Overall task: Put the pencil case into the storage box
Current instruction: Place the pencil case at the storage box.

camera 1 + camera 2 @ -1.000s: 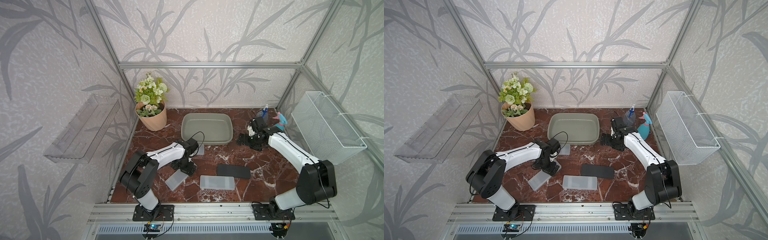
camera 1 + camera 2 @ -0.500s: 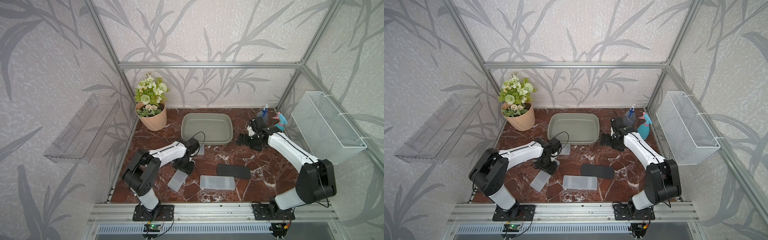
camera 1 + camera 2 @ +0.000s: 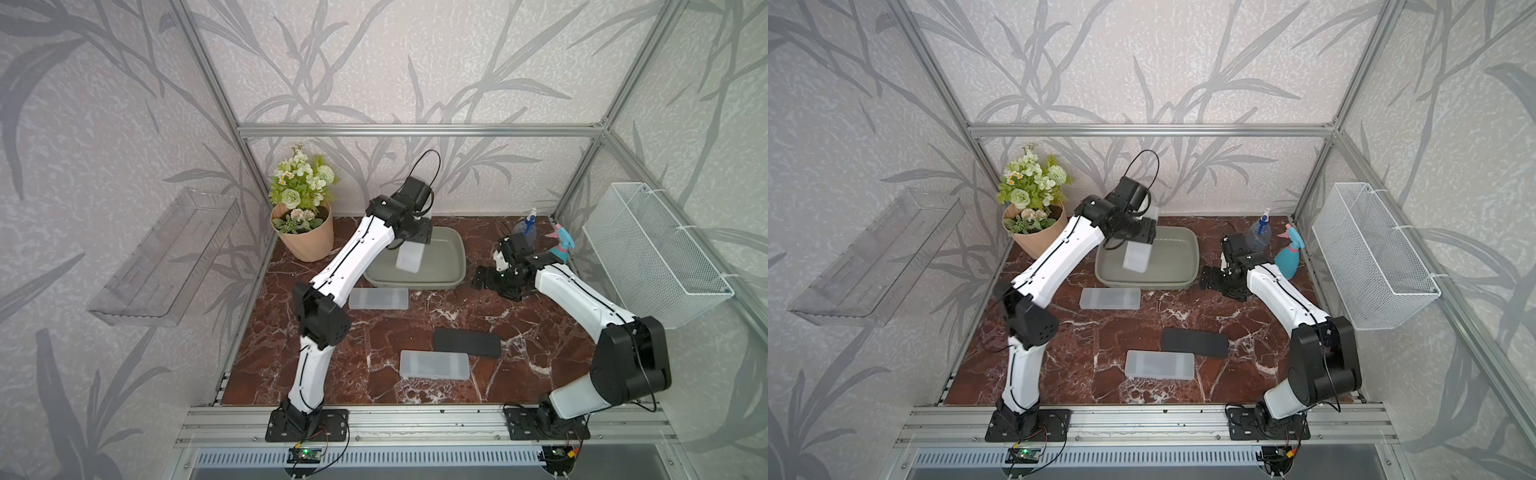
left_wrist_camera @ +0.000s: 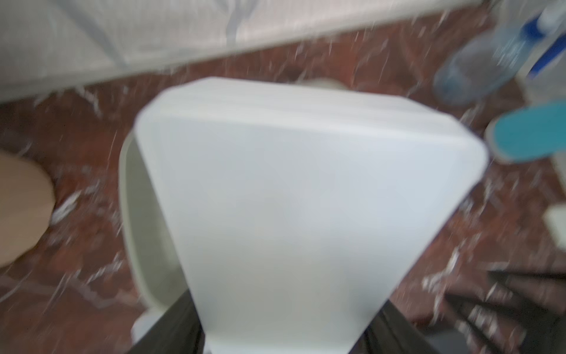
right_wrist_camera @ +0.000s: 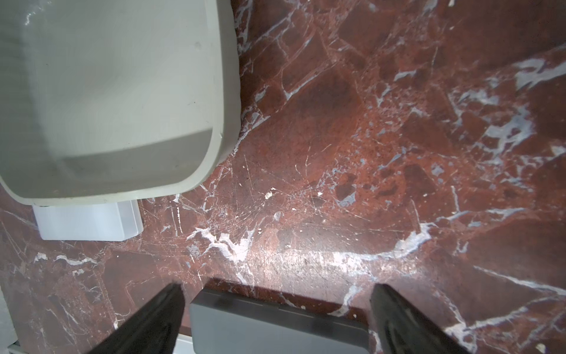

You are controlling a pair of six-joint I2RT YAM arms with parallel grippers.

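Note:
The pencil case (image 3: pixel 410 257) hangs at a slant over the middle of the storage box. My left gripper should turn it straight and lower it along the storage box's side (image 3: pixel 373 270) by the flower pot.
My left gripper (image 3: pixel 415 237) is raised over the storage box (image 3: pixel 457 266), a shallow grey-green tub at the back of the table. It is shut on a translucent white pencil case (image 3: pixel 409 258), which hangs tilted above the box's left half in both top views (image 3: pixel 1136 258). The blurred left wrist view shows this case (image 4: pixel 306 199) filling the frame between the dark fingers (image 4: pixel 171 328). My right gripper (image 3: pixel 484 284) sits open just right of the box, holding nothing. In the right wrist view its fingers (image 5: pixel 159 312) stand wide apart, with the box (image 5: pixel 226 92) off to one side.
Three more cases lie on the marble: a white one (image 3: pixel 378 298) against the box's front, a black one (image 3: pixel 467 343), and a white one (image 3: pixel 434 364) near the front. A flower pot (image 3: pixel 307 237) stands back left. Two spray bottles (image 3: pixel 561 245) and a wire basket (image 3: pixel 652 253) are at the right.
The left gripper closed on a white case lying on the table at front left, then lifted it up and back over the storage box. The right arm has stayed put.

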